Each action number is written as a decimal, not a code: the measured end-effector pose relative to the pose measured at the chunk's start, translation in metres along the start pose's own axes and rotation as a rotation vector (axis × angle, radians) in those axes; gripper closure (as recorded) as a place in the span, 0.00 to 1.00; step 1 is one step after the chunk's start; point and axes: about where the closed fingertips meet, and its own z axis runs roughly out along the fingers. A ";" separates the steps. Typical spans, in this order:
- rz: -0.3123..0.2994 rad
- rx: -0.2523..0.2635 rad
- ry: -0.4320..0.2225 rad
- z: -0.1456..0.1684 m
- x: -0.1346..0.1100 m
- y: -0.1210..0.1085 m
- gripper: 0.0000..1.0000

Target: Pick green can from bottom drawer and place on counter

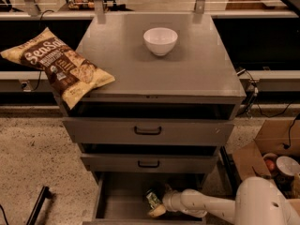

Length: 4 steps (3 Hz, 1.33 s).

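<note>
My gripper will leave an empty bottom drawer when I lift the green can (153,200) out, because the drawer's bottom (122,198) beside the can is clear.
The bottom drawer (122,200) is pulled open under two upper drawers with black handles. Inside it, near the middle, lies the green can (152,198), small and mottled. My gripper (157,205) reaches into the drawer from the right on a white arm, right at the can. Part of the can is hidden by the gripper. The counter (187,74) is the flat grey cabinet top above.
A white bowl (160,40) stands at the back middle of the counter. A chip bag (58,67) overhangs its left edge. A cardboard box (269,156) with items sits on the floor at the right. A black bar (37,205) lies on the floor at the left.
</note>
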 end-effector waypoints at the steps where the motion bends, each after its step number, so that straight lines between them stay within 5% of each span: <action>1: -0.011 0.002 -0.005 -0.006 0.010 0.005 0.00; 4: -0.019 0.004 -0.149 -0.044 0.009 0.006 0.63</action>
